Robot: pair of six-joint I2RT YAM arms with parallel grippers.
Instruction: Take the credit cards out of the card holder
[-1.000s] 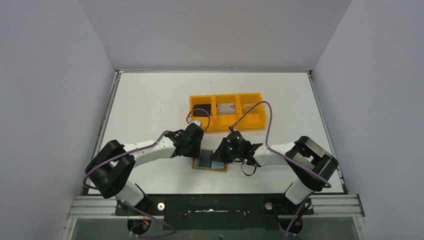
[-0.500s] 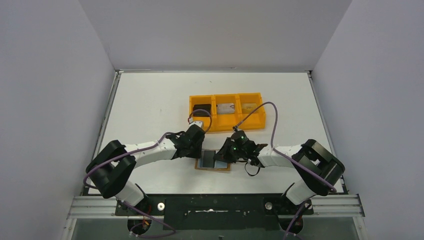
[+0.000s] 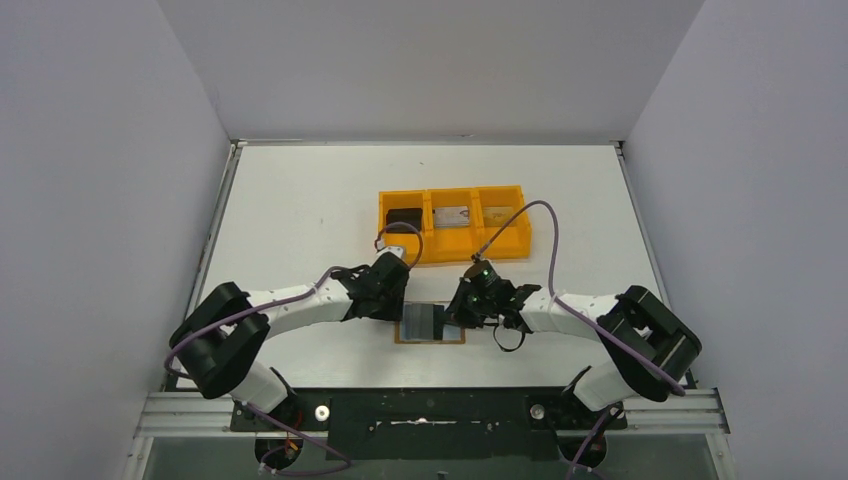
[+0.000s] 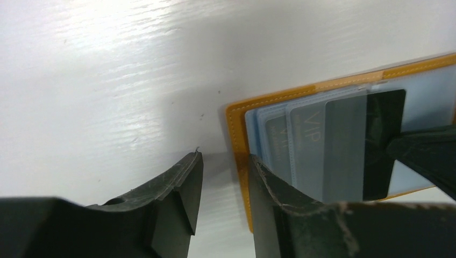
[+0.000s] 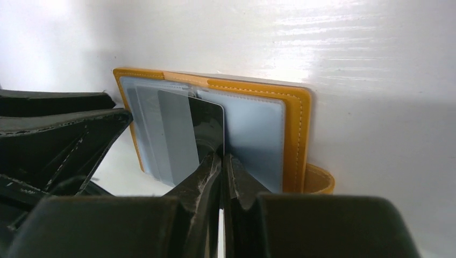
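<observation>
My left gripper only straddles the card holder's border (image 4: 235, 141), so it should move in onto the pocket (image 4: 298, 153) and steady it while my right gripper pulls the dark card.
The card holder (image 3: 430, 340) lies open and flat on the table, tan-brown with grey-blue pockets (image 4: 301, 134). A dark credit card (image 5: 207, 126) sticks partway out of its pocket toward the right half. My right gripper (image 5: 221, 157) is shut on that card's edge; its position in the top view is over the holder's right part (image 3: 458, 318). My left gripper (image 4: 224, 158) is open, straddling the holder's left border (image 4: 236, 123): one finger (image 4: 263, 177) rests on the holder, the other is on the table. More grey-blue cards (image 5: 161, 134) sit in the pockets.
An orange three-compartment tray (image 3: 425, 249) stands just beyond the holder, with a dark card (image 3: 404, 218) and silvery cards (image 3: 455, 215) in it. A closing strap (image 5: 320, 180) loops off the holder's right edge. Grey walls border the table.
My right gripper has shifted to the right and the dark card has come further out. The card holder has turned square to the table edge. The left jaws have widened slightly.
</observation>
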